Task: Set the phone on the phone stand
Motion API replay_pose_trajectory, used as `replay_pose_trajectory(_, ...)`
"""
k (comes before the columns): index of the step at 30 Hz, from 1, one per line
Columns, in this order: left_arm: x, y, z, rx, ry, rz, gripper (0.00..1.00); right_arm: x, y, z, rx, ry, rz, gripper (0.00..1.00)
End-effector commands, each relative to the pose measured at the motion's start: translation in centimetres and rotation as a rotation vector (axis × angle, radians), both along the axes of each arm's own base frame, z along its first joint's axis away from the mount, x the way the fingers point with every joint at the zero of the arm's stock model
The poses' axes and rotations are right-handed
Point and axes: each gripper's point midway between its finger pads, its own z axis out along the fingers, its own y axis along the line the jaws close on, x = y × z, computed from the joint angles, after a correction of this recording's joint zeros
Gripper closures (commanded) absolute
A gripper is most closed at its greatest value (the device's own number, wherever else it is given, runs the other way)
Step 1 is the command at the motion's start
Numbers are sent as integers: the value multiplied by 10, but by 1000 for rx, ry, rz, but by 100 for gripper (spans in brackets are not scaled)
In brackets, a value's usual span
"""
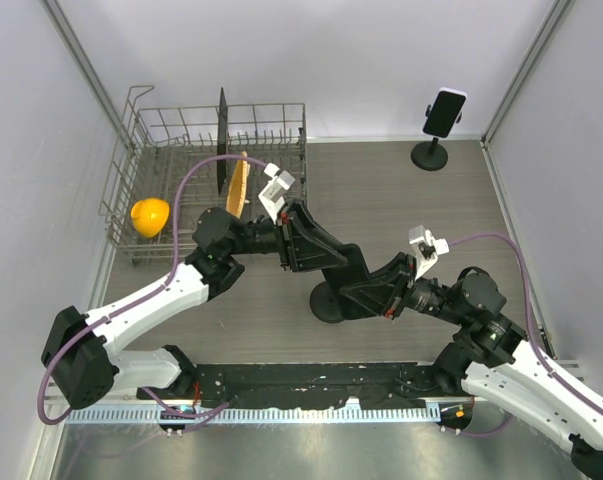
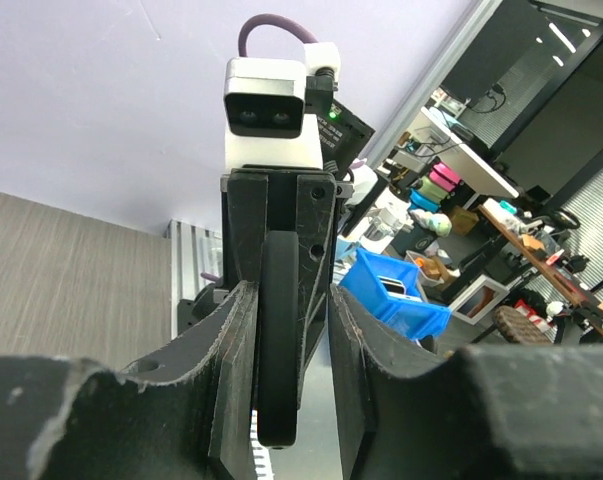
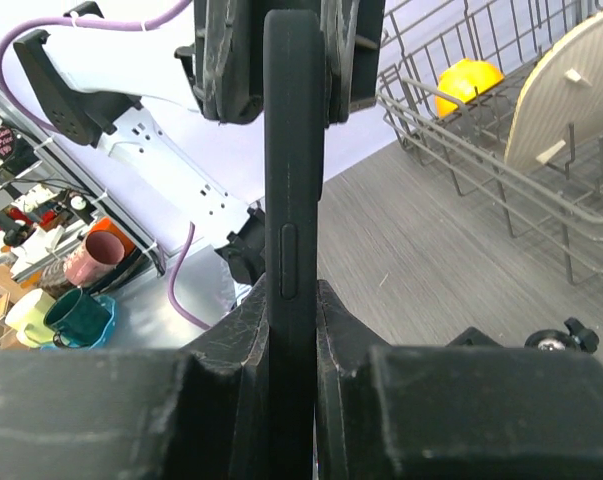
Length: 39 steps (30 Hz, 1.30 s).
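Note:
Next, my right gripper pushes the phone deeper before my left gripper closes on it, because the phone's end [image 2: 278, 425] sits shallow between my left gripper's fingers.
A black phone [image 1: 333, 262] hangs in the air between my two grippers, above the middle of the table. My right gripper [image 1: 379, 292] is shut on one end of it; in the right wrist view the phone [image 3: 293, 200] stands edge-on, pinched between both fingers. My left gripper [image 1: 301, 243] is open around the other end; in the left wrist view the phone [image 2: 279, 340] lies against one finger, with a gap to the other. A black round-based phone stand [image 1: 328, 305] sits on the table just below the phone. Part of it shows in the right wrist view [image 3: 546, 342].
A second stand [image 1: 430, 155] holding another phone [image 1: 445, 112] is at the back right. A wire dish rack [image 1: 141, 112] at the back left holds a yellow object [image 1: 150, 216], a tan plate [image 1: 238, 186] and a black board [image 1: 222, 140].

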Motion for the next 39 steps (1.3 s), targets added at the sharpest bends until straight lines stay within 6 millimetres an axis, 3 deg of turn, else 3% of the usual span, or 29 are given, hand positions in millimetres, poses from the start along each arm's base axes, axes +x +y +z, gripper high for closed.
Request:
replay_pose_trajectory(1, -14, 7, 26, -70, -53, -51, 64, 4, -6, 61, 173, -137, -43, 100)
replay_pose_trajectory(8, -15, 9, 28, -81, -64, -37, 52, 14, 1, 65, 215, -131, -56, 100)
replay_pose_trajectory(15, -15, 10, 29, -83, -84, -25, 68, 19, 5, 63, 222, -112, -57, 100)
replay_pose_trajectory(20, -15, 11, 30, -82, -87, -20, 72, 21, 5, 53, 196, -86, -67, 100)
replay_pose_trajectory(22, -13, 11, 29, -76, -88, -9, 66, 22, 4, 48, 182, -75, -76, 99)
replay_pose_trajectory(23, -12, 11, 30, -79, -83, 1, 55, 21, 3, 49, 184, -77, -78, 99)
replay_pose_trajectory(25, -12, 11, 30, -81, -90, 8, 51, 21, 2, 46, 178, -70, -81, 100)
replay_pose_trajectory(28, -10, 10, 26, -72, -92, 17, 51, 22, 3, 44, 172, -66, -83, 100)
replay_pose_trajectory(34, -10, 9, 27, -72, -93, 10, 61, 23, 4, 48, 177, -75, -82, 100)
replay_pose_trajectory(39, -5, 8, 22, -63, -83, 34, 52, 27, 8, 44, 154, -75, -85, 100)
